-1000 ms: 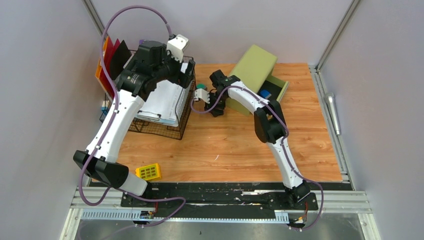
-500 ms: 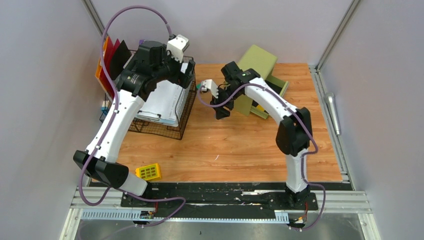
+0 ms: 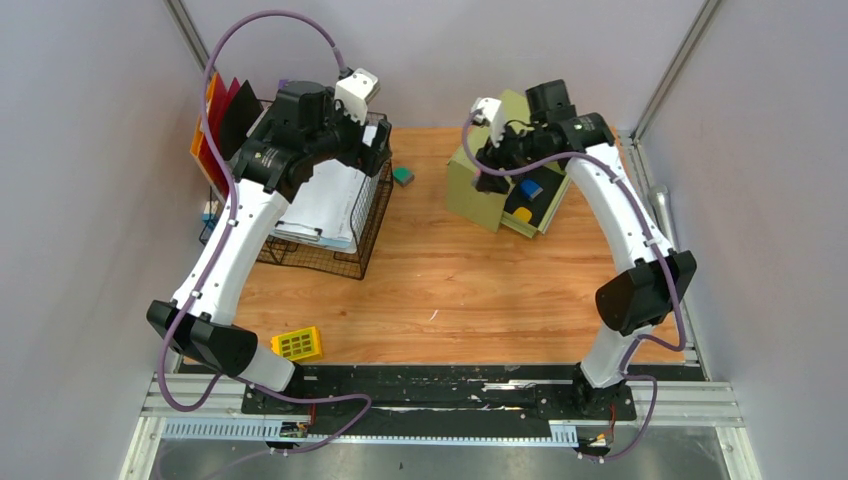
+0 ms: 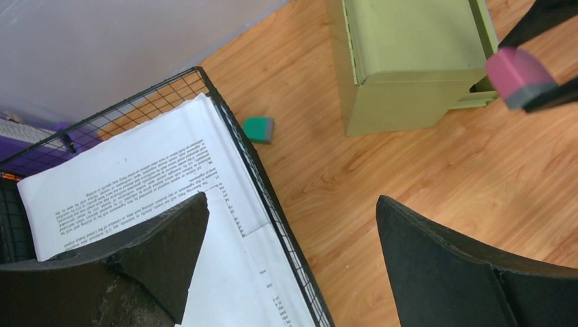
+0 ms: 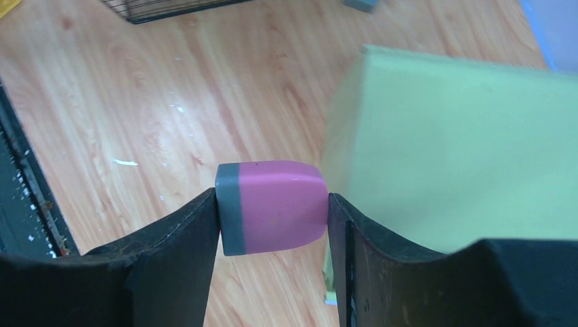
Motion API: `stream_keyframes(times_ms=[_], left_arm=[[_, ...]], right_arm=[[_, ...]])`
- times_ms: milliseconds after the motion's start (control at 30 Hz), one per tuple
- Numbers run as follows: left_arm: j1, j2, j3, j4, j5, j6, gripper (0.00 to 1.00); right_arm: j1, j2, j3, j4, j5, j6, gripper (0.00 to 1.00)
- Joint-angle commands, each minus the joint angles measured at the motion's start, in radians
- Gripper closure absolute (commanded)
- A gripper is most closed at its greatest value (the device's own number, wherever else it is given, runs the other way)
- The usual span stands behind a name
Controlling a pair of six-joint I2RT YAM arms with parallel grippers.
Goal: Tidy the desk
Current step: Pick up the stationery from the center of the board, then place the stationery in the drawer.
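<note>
The pink eraser should keep moving with my right gripper, with the drawer open (image 3: 539, 206) and room (image 3: 549, 183) beside the blue thing, until it is over that room, where my right gripper should let it go.
The desk (image 3: 450, 290) is a light wood-grain tabletop. My right gripper (image 5: 272, 218) is shut on a pink eraser with a grey end (image 5: 272, 204) and holds it in the air beside the top of the small green drawer cabinet (image 3: 470, 190). The eraser also shows in the left wrist view (image 4: 521, 73). The cabinet's drawer is open, with a blue thing (image 3: 530, 188) and a yellow thing (image 3: 522, 214) inside. A teal eraser (image 3: 403, 176) lies on the desk next to the wire basket (image 3: 340, 255). My left gripper (image 4: 293, 201) is open and empty above the basket's right rim.
The basket holds printed papers (image 3: 325, 200). Coloured folders (image 3: 215, 125) stand behind it at the far left. A yellow gridded block (image 3: 297, 344) lies at the near left. The black and metal rail (image 3: 450, 385) runs along the near edge.
My right arm has lifted away from the teal eraser and swung right and back to the green cabinet, carrying the pink eraser. The left arm has not moved.
</note>
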Motion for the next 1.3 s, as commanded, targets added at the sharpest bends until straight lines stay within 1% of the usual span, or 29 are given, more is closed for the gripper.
stream_keyframes(times_ms=[0, 167, 300, 467, 667, 733, 800, 867, 933, 967, 1000, 1133, 1267], left_arm=[[-0.002, 0.004, 0.051, 0.045, 0.029, -0.001, 0.00], [-0.003, 0.018, 0.052, 0.044, 0.034, -0.003, 0.00], [-0.003, 0.026, 0.053, 0.046, 0.037, -0.004, 0.00], [-0.003, 0.029, 0.050, 0.047, 0.047, -0.011, 0.00], [-0.003, 0.024, 0.044, 0.044, 0.049, -0.010, 0.00], [-0.003, 0.023, 0.044, 0.041, 0.048, -0.007, 0.00], [-0.003, 0.023, 0.045, 0.040, 0.047, -0.007, 0.00], [-0.003, 0.023, 0.045, 0.039, 0.048, -0.006, 0.00], [-0.002, 0.023, 0.046, 0.036, 0.047, -0.005, 0.00], [-0.003, 0.022, 0.046, 0.034, 0.045, 0.000, 0.00], [-0.003, 0.021, 0.046, 0.032, 0.044, 0.002, 0.00], [-0.003, 0.020, 0.039, 0.030, 0.035, 0.007, 0.00], [-0.003, 0.019, 0.028, 0.036, 0.034, 0.009, 0.00]], right_arm=[[-0.113, -0.040, 0.058, 0.022, -0.021, 0.060, 0.64], [-0.221, -0.035, 0.042, 0.068, 0.015, 0.082, 0.64], [-0.295, 0.004, 0.014, 0.099, 0.063, 0.079, 0.63], [-0.339, 0.088, -0.021, 0.168, 0.177, 0.066, 0.62], [-0.356, 0.249, 0.026, 0.228, 0.313, 0.066, 0.61], [-0.357, 0.299, 0.055, 0.249, 0.345, 0.071, 0.59], [-0.357, 0.350, 0.100, 0.269, 0.376, 0.081, 0.51], [-0.356, 0.397, 0.148, 0.279, 0.411, 0.095, 0.35], [-0.356, 0.427, 0.188, 0.282, 0.436, 0.113, 0.23], [-0.356, 0.426, 0.193, 0.283, 0.432, 0.118, 0.09], [-0.356, 0.416, 0.191, 0.287, 0.425, 0.125, 0.01], [-0.356, 0.347, 0.153, 0.300, 0.356, 0.156, 0.00], [-0.356, 0.261, 0.108, 0.302, 0.232, 0.192, 0.00]])
